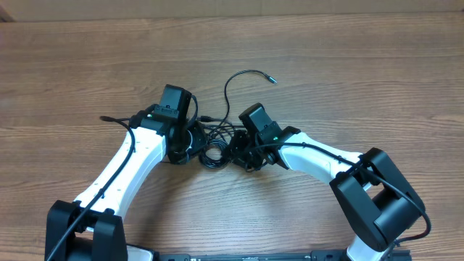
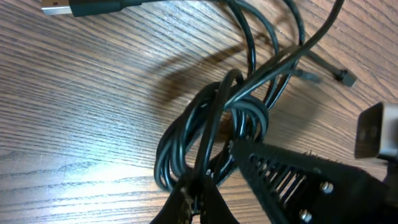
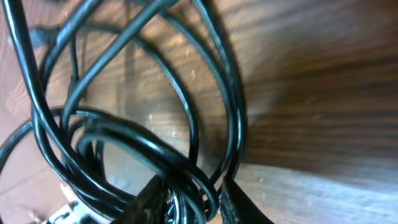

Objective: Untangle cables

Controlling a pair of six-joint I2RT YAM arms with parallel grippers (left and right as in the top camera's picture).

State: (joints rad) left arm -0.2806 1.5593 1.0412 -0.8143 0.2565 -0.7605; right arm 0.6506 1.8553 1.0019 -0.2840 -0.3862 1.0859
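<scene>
The robot's left gripper is pinching a single piece of cable (image 2: 214, 124) while the knot's other loops lie under it, so the left gripper should open and grab several loops (image 2: 169, 158) at once.
Thin black cables (image 1: 212, 154) lie looped in a knot at the table's middle, between my two grippers. One free end curves up to a small plug (image 1: 272, 79). My left gripper (image 1: 187, 143) sits at the knot's left side. In the left wrist view it (image 2: 200, 196) is shut on one strand of the cables (image 2: 214, 118). My right gripper (image 1: 243, 154) is at the knot's right side. In the right wrist view its fingers (image 3: 199, 202) close on a bundle of several strands of the cables (image 3: 155, 152).
A USB plug (image 2: 81, 7) lies on the wooden table (image 1: 348, 65) beyond the knot, and a small connector (image 2: 345, 78) lies to the right. Another cable end (image 1: 106, 118) trails off to the left. The right gripper's body (image 2: 298, 180) crowds the left one.
</scene>
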